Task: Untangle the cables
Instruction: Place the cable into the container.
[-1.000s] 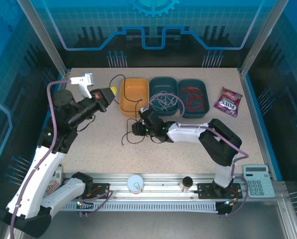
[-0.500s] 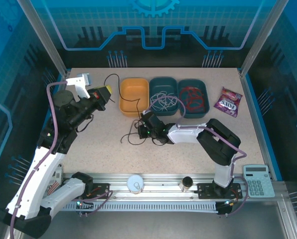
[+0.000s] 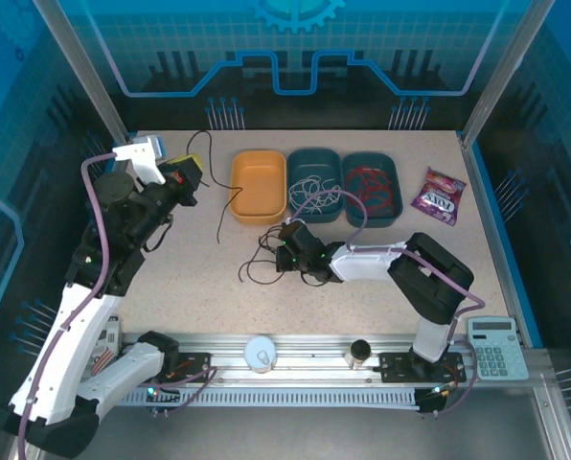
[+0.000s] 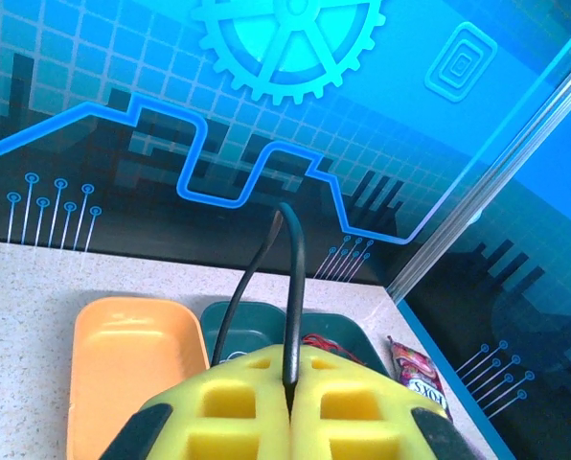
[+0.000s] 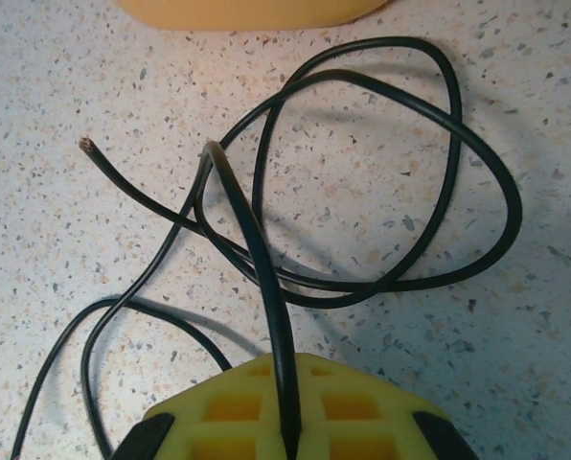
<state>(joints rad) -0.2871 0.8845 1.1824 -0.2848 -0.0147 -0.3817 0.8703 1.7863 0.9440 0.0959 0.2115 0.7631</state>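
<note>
My left gripper should keep carrying its cable until it is over the orange tray [image 3: 259, 182], as the loose end [image 3: 219, 239] of that cable hangs clear of the black loops.
A black cable [image 3: 259, 265] lies in loose loops on the speckled table, apart from the one held up at the left. My left gripper [image 3: 186, 172] is raised at the back left, shut on a separate black cable; in the left wrist view this black cable [image 4: 293, 287] rises out of the closed yellow fingertips [image 4: 257, 383]. My right gripper [image 3: 285, 251] is low at the table's middle, shut on the black cable [image 5: 266, 278] beside its loops. The white-grey cable [image 3: 314, 192] lies in the middle teal tray [image 3: 314, 156]. The red cable [image 3: 372, 187] lies in the right teal tray [image 3: 394, 192].
An empty orange tray [image 3: 259, 185] stands left of the teal trays. A candy bag [image 3: 439, 195] lies at the back right. A calculator [image 3: 496, 347] sits at the front right. Two small round containers [image 3: 260, 353] stand on the front rail. Glass walls enclose the table.
My right gripper has shut on the black cable and shifted slightly right. My left gripper has drawn its cable end left and back, pulling the cable off the orange tray.
</note>
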